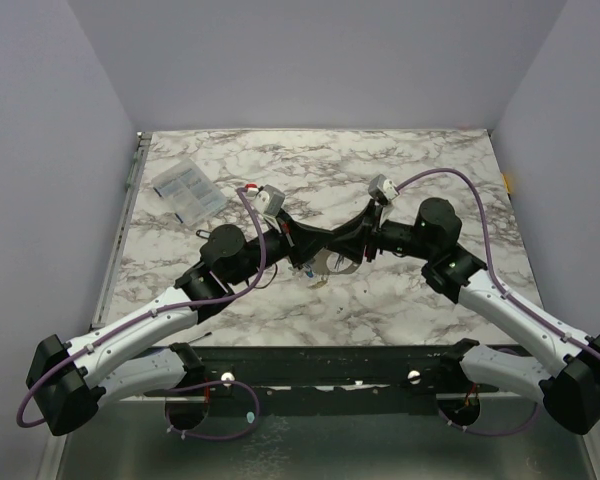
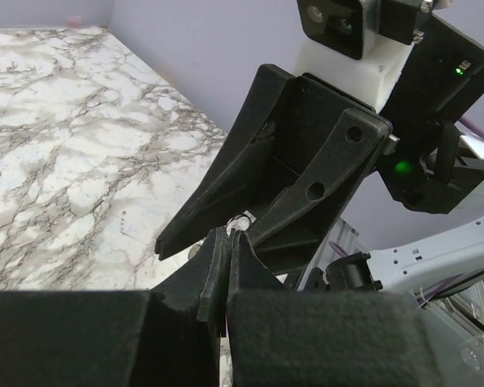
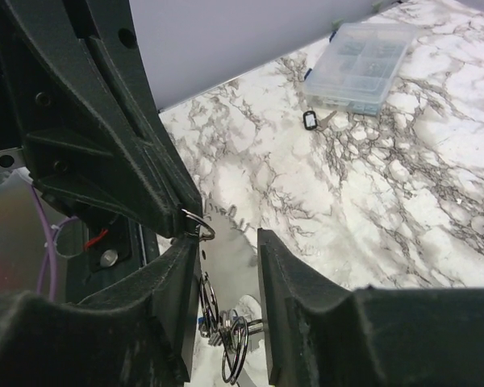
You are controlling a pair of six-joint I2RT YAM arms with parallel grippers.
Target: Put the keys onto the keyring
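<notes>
I should take the hanging bunch [image 3: 211,308] with my right gripper before my left gripper opens and moves back, because my left gripper's fingers cover most of the wire keyring [image 3: 200,226].
Both grippers meet above the middle of the marble table [image 1: 400,300]. My left gripper [image 1: 310,246] is shut on a small wire keyring [image 3: 200,226], which it pinches at its fingertips [image 2: 230,235]. A bunch of further rings and small metal keys [image 3: 230,334] hangs below that ring, with a bit of blue showing. In the top view the bunch [image 1: 330,265] dangles well above the table. My right gripper [image 3: 226,250] is open, its fingers [image 2: 306,161] on either side of the hanging bunch. The rings lie close against its left finger [image 3: 173,282].
A clear plastic box [image 1: 187,190] lies at the table's back left, also in the right wrist view [image 3: 363,52]. A small dark object [image 3: 310,119] rests on the table near it. Purple walls stand round the table.
</notes>
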